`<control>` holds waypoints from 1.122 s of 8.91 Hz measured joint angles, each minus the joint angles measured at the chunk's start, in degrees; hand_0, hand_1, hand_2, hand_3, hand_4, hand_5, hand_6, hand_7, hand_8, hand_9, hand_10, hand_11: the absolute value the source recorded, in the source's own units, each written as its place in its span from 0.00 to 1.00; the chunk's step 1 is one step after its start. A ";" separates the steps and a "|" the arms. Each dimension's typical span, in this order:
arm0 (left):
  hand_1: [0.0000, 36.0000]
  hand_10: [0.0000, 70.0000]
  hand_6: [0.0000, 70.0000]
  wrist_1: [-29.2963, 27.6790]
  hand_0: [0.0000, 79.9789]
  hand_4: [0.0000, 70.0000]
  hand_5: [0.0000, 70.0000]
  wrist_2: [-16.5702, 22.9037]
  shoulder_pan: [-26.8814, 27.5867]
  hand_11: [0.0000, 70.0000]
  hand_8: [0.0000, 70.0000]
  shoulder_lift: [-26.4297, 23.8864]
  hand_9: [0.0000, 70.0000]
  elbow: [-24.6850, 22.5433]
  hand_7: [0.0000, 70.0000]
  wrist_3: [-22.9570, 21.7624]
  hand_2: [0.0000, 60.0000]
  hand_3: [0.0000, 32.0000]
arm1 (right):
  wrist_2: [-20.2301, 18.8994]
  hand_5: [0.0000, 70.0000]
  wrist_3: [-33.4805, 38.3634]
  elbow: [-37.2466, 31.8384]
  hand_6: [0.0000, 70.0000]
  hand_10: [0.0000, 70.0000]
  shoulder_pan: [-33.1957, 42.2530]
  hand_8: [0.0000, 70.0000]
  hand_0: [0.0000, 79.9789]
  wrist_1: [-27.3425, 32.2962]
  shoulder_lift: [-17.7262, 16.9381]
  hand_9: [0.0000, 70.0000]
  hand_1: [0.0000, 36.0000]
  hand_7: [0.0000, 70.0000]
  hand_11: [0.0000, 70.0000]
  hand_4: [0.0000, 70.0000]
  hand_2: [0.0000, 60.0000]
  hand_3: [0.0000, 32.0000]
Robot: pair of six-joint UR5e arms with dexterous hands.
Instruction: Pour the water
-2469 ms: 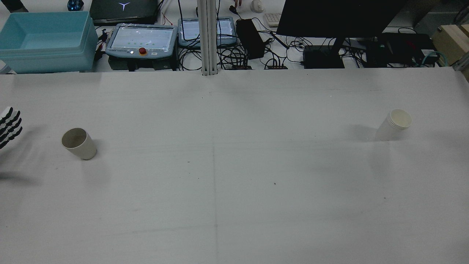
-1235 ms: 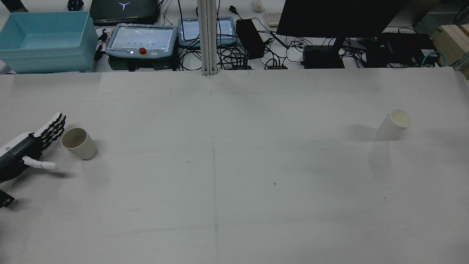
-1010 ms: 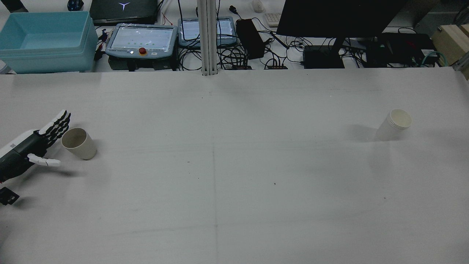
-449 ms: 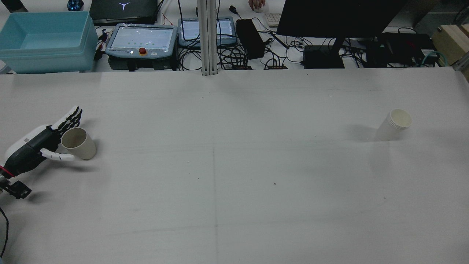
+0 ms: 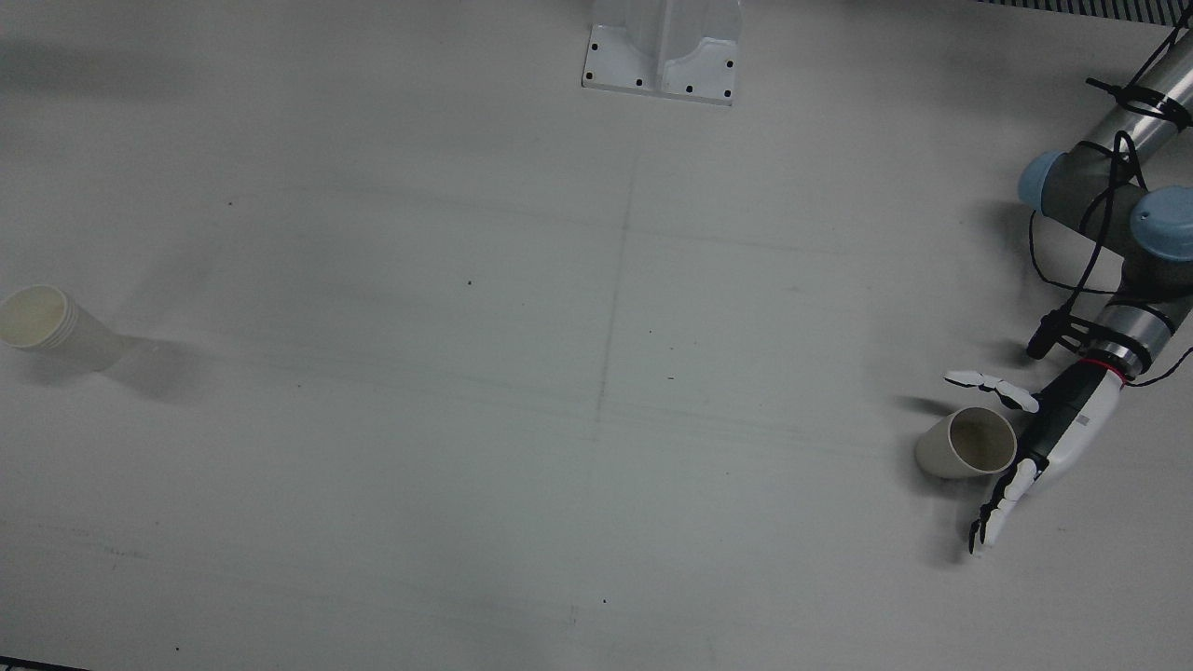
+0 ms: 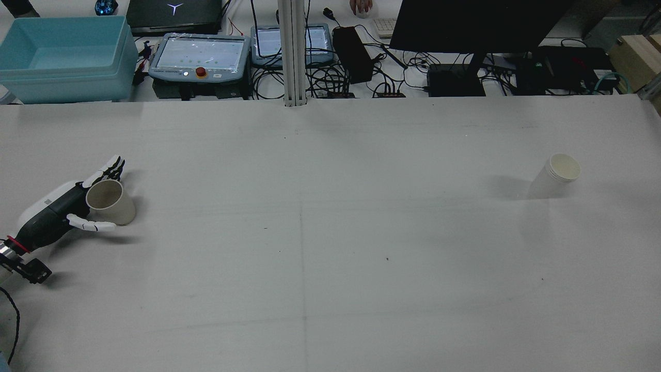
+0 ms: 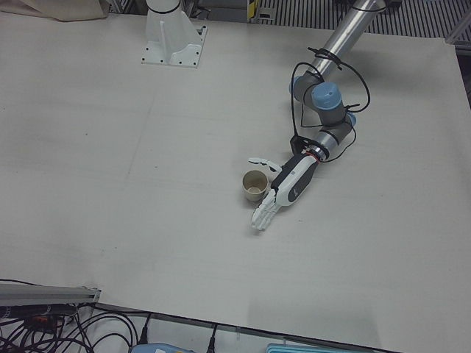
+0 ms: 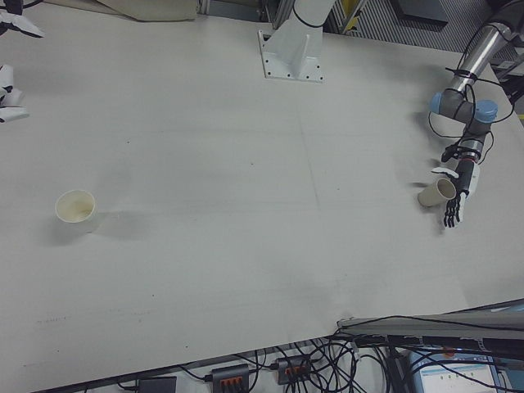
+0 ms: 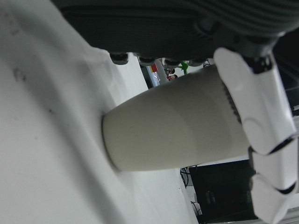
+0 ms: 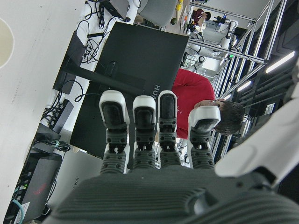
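Observation:
The white paper cup [image 5: 43, 324] has stacked rims [image 5: 68, 323] around it, so its nested cups should tilt together when I pour into the beige paper cup.
A beige paper cup [image 6: 109, 200] with a dark inside stands upright at the table's left in the rear view. My left hand [image 6: 67, 212] is open around it: its fingers [image 6: 106, 169] stretch past the far side and the thumb lies along the near side. The cup sits close against the palm in the left hand view [image 9: 173, 126]. It also shows in the front view [image 5: 965, 443], with the hand [image 5: 1044, 433] beside it. A white paper cup [image 6: 556, 175] stands far right, alone. My right hand [image 10: 154, 140] is open and empty, far from it at the table's edge [image 8: 10, 90].
The grey table [image 6: 330, 248] is bare between the cups. Beyond its far edge stand a blue bin [image 6: 62, 57], teach pendants [image 6: 199, 54], a monitor [image 6: 475, 23] and cables. A post [image 6: 293, 51] rises at mid back.
My left hand has come in from the left edge and moved right until its fingers and thumb flank the beige cup. Neither cup has moved.

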 measured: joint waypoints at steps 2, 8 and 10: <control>0.43 0.00 0.06 0.12 0.58 0.37 0.75 -0.02 0.38 0.01 0.03 -0.39 0.06 -0.28 0.20 0.03 0.40 0.00 | 0.00 0.90 0.03 0.08 0.46 0.59 0.22 0.60 0.38 0.00 -0.14 0.83 0.05 0.57 0.82 0.37 0.36 0.00; 1.00 0.07 0.14 6.41 0.43 0.57 1.00 -0.63 -0.11 0.13 0.09 -3.71 0.17 -2.59 0.33 -2.87 1.00 0.00 | 0.00 0.82 0.63 0.95 0.43 0.51 1.91 0.50 0.42 0.08 -1.14 0.70 0.09 0.50 0.72 0.40 0.38 0.00; 1.00 0.08 0.14 7.93 0.48 0.58 1.00 -0.71 -0.58 0.13 0.09 -3.83 0.17 -2.98 0.34 -7.01 1.00 0.00 | -0.09 0.11 1.84 1.19 0.15 0.09 3.15 0.01 0.49 0.70 -1.00 0.00 0.28 0.07 0.14 0.30 0.41 0.00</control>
